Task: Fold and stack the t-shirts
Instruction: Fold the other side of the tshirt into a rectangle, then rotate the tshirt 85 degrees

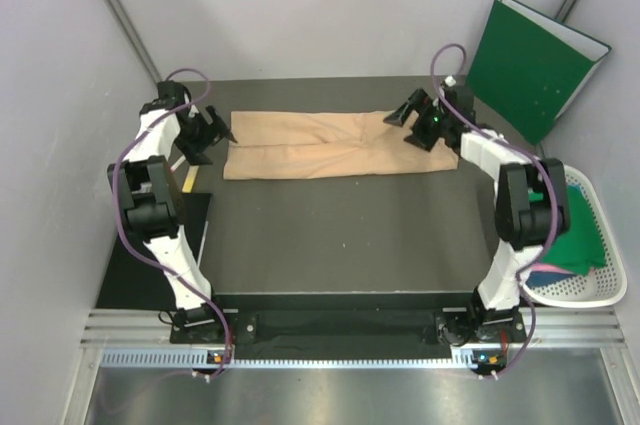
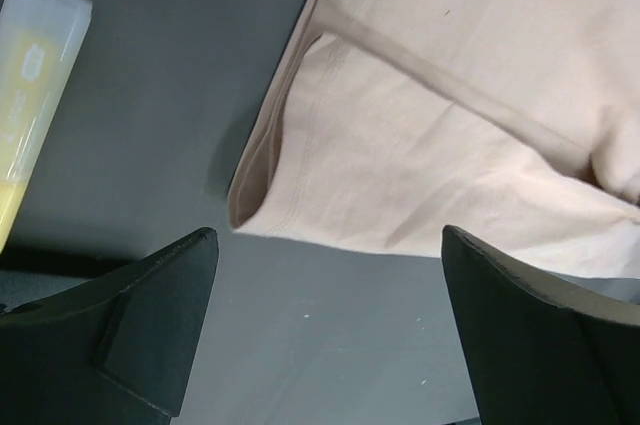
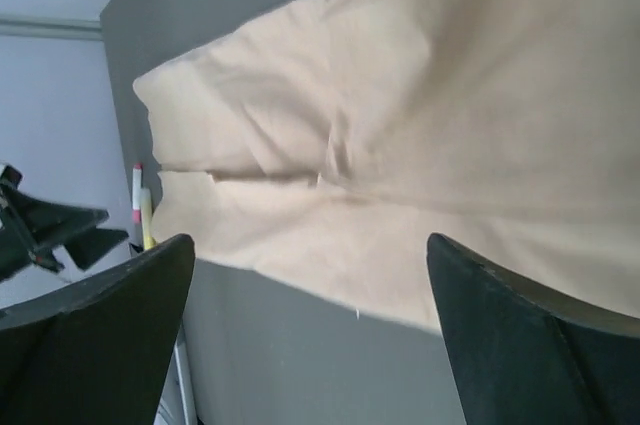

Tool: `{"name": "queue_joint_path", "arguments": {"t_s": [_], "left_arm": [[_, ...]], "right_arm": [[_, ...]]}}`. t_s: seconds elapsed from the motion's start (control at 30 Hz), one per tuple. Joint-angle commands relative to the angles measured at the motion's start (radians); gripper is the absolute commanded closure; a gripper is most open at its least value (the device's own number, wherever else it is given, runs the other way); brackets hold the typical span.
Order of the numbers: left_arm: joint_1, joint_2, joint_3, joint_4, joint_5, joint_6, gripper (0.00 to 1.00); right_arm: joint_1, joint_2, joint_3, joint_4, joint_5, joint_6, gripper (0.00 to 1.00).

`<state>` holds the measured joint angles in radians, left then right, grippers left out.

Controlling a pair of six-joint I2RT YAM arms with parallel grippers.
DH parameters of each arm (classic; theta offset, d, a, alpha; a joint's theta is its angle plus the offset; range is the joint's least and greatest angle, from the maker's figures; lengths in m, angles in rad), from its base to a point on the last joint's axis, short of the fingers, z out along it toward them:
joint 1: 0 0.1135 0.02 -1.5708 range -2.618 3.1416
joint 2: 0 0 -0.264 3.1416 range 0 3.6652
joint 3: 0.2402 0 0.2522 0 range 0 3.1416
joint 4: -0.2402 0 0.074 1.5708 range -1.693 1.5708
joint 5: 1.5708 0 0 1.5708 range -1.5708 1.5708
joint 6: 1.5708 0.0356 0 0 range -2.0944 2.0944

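Observation:
The folded t-shirt (image 1: 310, 148) is lying crosswise along the far side of the table, so the robot's left gripper needs to swing its hem end (image 1: 237, 129) toward the table's near edge before the next fold.
A pale peach-beige t-shirt (image 1: 320, 145) lies folded into a long flat strip across the far part of the dark table (image 1: 340, 235). My left gripper (image 1: 218, 132) is open and empty, just off the shirt's left end; in the left wrist view the shirt's folded corner (image 2: 300, 175) lies beyond my open fingers (image 2: 150, 325). My right gripper (image 1: 405, 123) is open and empty at the shirt's right end; the shirt (image 3: 420, 135) fills the right wrist view beyond the spread fingers (image 3: 520, 335). More shirts, dark green (image 1: 582, 235) and blue, lie in a basket at the right.
A white basket (image 1: 600, 290) stands at the table's right edge. A stiff green folder (image 1: 535, 65) leans against the back right wall. A yellow-and-white marker pen (image 2: 35, 75) lies on the table's left edge by the left gripper.

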<state>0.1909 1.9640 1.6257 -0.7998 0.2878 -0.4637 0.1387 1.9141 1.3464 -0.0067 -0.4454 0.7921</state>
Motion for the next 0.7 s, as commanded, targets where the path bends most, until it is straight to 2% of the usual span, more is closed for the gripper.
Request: {"name": "queue_joint_path", "arguments": {"t_s": [0.0,0.1,0.23,0.4,0.67], "left_arm": [[-0.001,0.093,0.123,0.099,0.033,-0.016,0.04],[-0.002,0.189,0.213,0.105,0.033,-0.027,0.06],[-0.001,0.295,0.327,0.088,0.039,-0.032,0.07],[-0.001,0.383,0.416,0.1,0.074,-0.035,0.07],[-0.011,0.456,0.488,0.099,0.08,-0.035,0.08]], "right_arm": [[0.01,-0.309,-0.231,-0.058,0.094,-0.007,0.0],[0.007,-0.456,-0.386,-0.069,0.134,0.064,0.0],[0.006,-0.521,-0.498,-0.073,0.135,0.154,0.0],[0.006,-0.477,-0.584,-0.01,0.136,0.226,0.0],[0.012,-0.304,-0.56,0.1,0.134,0.351,0.02]]}}
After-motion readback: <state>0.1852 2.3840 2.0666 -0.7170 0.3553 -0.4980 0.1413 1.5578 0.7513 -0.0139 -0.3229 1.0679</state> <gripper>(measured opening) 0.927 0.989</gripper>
